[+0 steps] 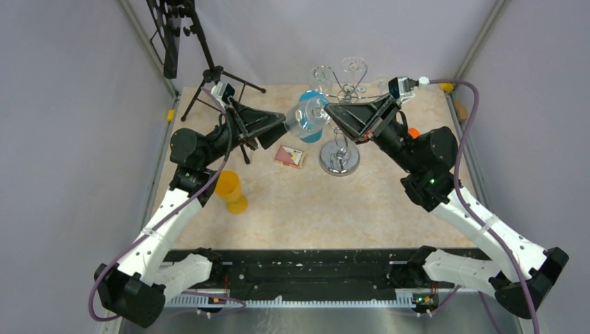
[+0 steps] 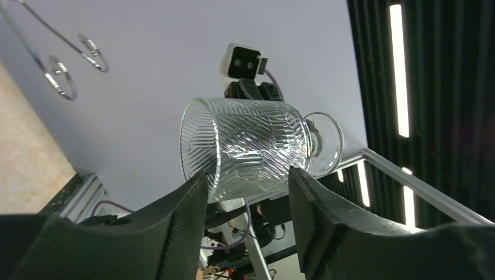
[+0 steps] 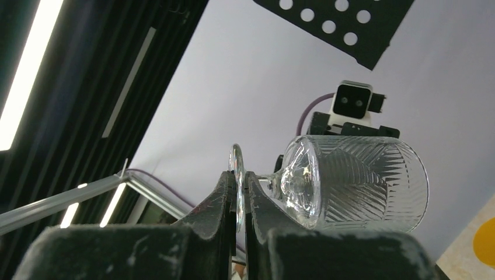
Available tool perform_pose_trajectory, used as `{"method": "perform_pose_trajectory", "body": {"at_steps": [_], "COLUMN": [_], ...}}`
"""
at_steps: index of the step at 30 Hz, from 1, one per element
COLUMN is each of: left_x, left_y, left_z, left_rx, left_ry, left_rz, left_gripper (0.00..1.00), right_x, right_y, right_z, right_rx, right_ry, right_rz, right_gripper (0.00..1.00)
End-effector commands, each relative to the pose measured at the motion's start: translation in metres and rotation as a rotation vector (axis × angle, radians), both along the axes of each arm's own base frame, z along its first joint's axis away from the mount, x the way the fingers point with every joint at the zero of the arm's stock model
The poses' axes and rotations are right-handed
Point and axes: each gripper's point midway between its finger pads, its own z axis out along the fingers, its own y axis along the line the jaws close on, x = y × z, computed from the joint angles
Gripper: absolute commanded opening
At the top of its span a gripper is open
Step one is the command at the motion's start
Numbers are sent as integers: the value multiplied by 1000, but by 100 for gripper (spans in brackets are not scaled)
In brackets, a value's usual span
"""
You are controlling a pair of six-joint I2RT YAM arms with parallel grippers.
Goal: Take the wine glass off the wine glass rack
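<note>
I should keep holding the round foot (image 3: 236,156) with my right gripper until my left gripper's open fingers, which the ribbed bowl (image 1: 303,120) faces, grip the bowl, then let go.
The wine glass (image 1: 306,117) hangs on its side in the air, off the chrome wine glass rack (image 1: 339,161), which stands just to its right. My right gripper (image 1: 328,111) is shut on the glass's round foot (image 3: 236,156); its ribbed bowl (image 3: 356,181) points away from it. From the other side my left gripper (image 1: 284,126) is open, and the bowl (image 2: 251,146) lies crosswise just beyond its fingertips (image 2: 195,186). I cannot tell whether the tips touch the glass. The rack's curled arms (image 2: 58,76) show at the upper left of the left wrist view.
A yellow cup (image 1: 229,189) stands at the left of the table. A small pink card (image 1: 289,156) lies by the rack's base, and a blue object (image 1: 311,136) sits beneath the glass. A black tripod (image 1: 209,73) stands at the back left. An orange ball (image 1: 413,132) is beside the right arm.
</note>
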Motion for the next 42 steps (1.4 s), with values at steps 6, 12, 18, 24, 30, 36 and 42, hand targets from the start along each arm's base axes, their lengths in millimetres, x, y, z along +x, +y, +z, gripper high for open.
{"method": "perform_pose_trajectory", "body": {"at_steps": [6, 12, 18, 24, 30, 36, 42], "left_x": [-44, -55, -64, -74, -77, -73, -73], "left_y": [14, 16, 20, 25, 24, 22, 21], "left_z": [60, 72, 78, 86, 87, 82, 82], "left_rx": [-164, -160, -183, -211, -211, -206, -203], "left_ry": [-219, -306, -359, -411, -421, -395, -397], "left_rz": [-95, -94, -96, -101, -113, -130, -138], "left_gripper": [46, 41, 31, 28, 28, 27, 9], "right_x": [-9, -2, 10, 19, 25, 29, 31], "right_y": [-15, -11, -7, -1, 2, 7, 9], "right_z": [19, 4, -20, -39, -51, -60, -66], "right_rx": [162, 171, 159, 138, 141, 142, 133], "right_ry": [-23, 34, 122, 174, 215, 245, 266], "right_rz": [15, 29, 16, 12, 9, 29, 24], "right_gripper": [0, 0, 0, 0, 0, 0, 0]}}
